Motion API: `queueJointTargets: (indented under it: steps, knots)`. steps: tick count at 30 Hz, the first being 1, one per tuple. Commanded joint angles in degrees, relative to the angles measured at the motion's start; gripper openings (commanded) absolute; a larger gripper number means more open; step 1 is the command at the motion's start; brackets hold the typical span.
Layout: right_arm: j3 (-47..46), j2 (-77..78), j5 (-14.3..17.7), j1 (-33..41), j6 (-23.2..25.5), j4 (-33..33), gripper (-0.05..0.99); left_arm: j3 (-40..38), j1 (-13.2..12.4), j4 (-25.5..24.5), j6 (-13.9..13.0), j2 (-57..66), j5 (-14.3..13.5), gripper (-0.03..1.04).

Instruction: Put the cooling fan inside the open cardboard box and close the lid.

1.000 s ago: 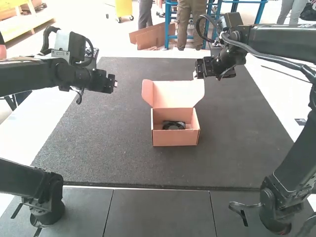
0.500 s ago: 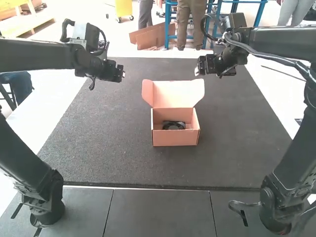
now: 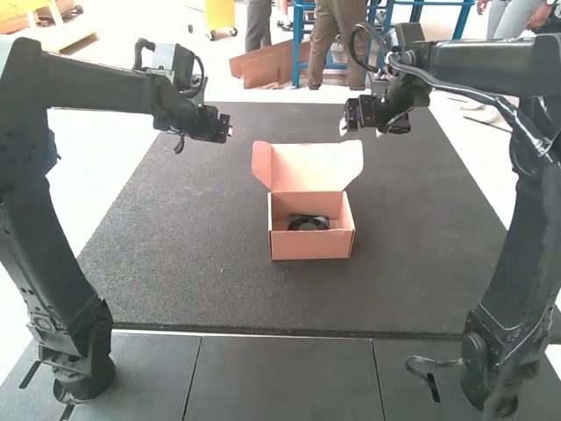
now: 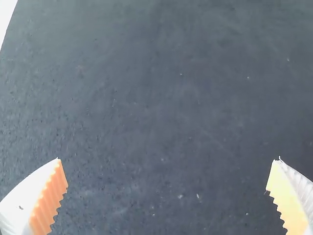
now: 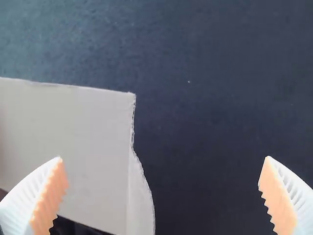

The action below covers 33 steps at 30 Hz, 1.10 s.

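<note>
The side flap (image 3: 354, 167) is joined to the lid by a crease (image 5: 128, 191), so the side flap will fold in and slide inside the box when I swing the lid back toward my base.
A small cardboard box (image 3: 311, 226) stands open at the middle of the dark mat, its lid (image 3: 307, 166) raised at the back. The black cooling fan (image 3: 308, 223) lies inside it. My left gripper (image 3: 219, 125) hovers above the mat behind and to the left of the box, open, with nothing but mat between its fingers (image 4: 46, 198). My right gripper (image 3: 349, 117) hangs open just above the lid's far right corner; in the right wrist view the lid (image 5: 68, 132) lies under its fingers (image 5: 46, 196).
The dark mat (image 3: 175, 254) covers most of the table, with pale table surface (image 3: 53, 219) to the left and right. Flat cardboard pieces (image 3: 263, 61) lie on the floor beyond the far edge.
The left arm has swung up and to the right, bringing its gripper nearer the lid's left side. The right gripper has shifted slightly left toward the lid. Box and fan stay put.
</note>
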<state>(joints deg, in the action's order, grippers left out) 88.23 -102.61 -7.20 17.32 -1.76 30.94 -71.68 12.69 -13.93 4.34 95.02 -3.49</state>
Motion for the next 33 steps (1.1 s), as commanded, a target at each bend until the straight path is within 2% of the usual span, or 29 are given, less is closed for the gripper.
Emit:
queueJointTargets:
  steps: [1, 4, 11, 14, 19, 28, 30, 33]
  knots:
    - [3.09, -1.28, -2.73, -1.41, 1.06, 1.41, 0.89, -3.55, 0.94, -0.04, 0.06, 1.48, -0.64, 0.97]
    - [4.59, -2.33, -3.17, -1.41, 1.41, 2.99, 0.89, -5.4, 1.99, -1.18, 0.14, 3.15, -0.21, 0.97]
    - [7.4, -3.92, -5.81, -1.41, 1.41, 7.03, 0.89, -8.3, 5.42, -5.05, 1.9, 5.17, 3.49, 0.97]
    - [7.75, -4.09, -6.16, -1.41, 1.5, 7.82, 0.89, -8.83, 6.38, -6.37, 2.96, 5.35, 4.63, 0.97]
    - [7.75, -4.09, -7.21, -1.41, 1.58, 8.88, 0.88, -9.62, 7.53, -8.48, 3.22, 5.44, 5.86, 0.97]
    - [8.19, -4.27, -8.79, -1.41, 2.46, 10.9, 0.79, -10.32, 8.14, -10.68, 3.92, 5.35, 7.0, 0.97]
    - [8.28, -4.36, -8.97, -1.41, 2.55, 10.99, 0.75, -10.41, 8.58, -10.94, 4.27, 5.26, 7.18, 0.97]
    - [8.28, -4.27, -9.15, -1.41, 2.9, 11.07, 0.61, -10.5, 9.28, -11.47, 4.54, 5.17, 7.18, 0.97]
